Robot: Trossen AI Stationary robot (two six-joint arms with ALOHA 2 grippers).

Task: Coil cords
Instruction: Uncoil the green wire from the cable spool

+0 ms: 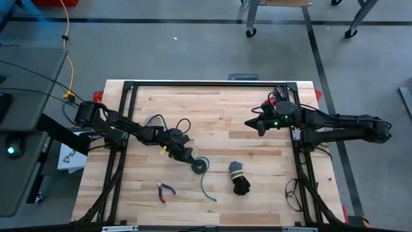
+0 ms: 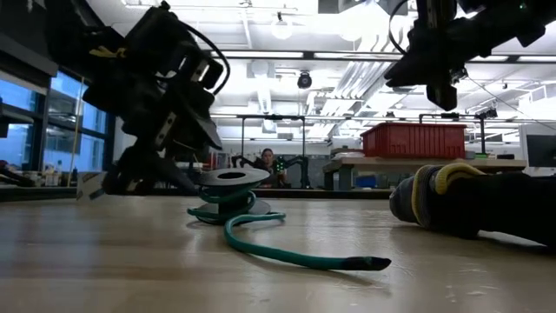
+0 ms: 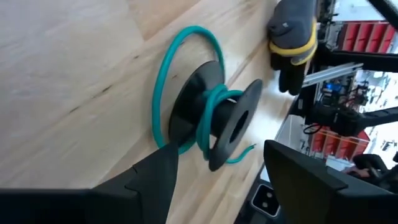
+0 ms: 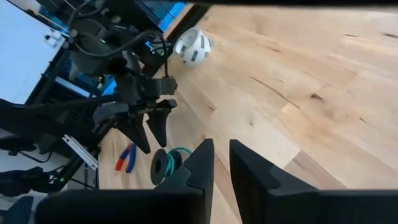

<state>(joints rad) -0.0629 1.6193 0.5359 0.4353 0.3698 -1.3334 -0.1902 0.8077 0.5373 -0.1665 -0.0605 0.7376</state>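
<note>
The dark-green cord (image 1: 203, 183) will unwind easily when I pull the cord and the spool apart, because only a few loose, crossing turns (image 3: 214, 104) wrap the black spool.
The dark-green cord is partly wound on a small black spool (image 1: 201, 165) that stands on one flange on the table (image 1: 257, 200). Its loose tail (image 1: 207, 188) runs toward the near edge. It also shows in the low view (image 2: 295, 255). In the left wrist view a loop (image 3: 163, 81) lies loose beside the spool (image 3: 217, 118). My left gripper (image 3: 217, 180) is open just left of the spool, its fingers to either side of the spool's line and apart from it. My right gripper (image 1: 254, 124) hovers at the far right, its fingers nearly together and empty.
A grey-and-black work glove with a yellow band (image 1: 238, 177) lies right of the spool. Red-and-blue pliers (image 1: 165, 191) lie near the front left. A white perforated ball (image 4: 193, 46) sits toward the far left. Bare wood lies between the spool and my right gripper.
</note>
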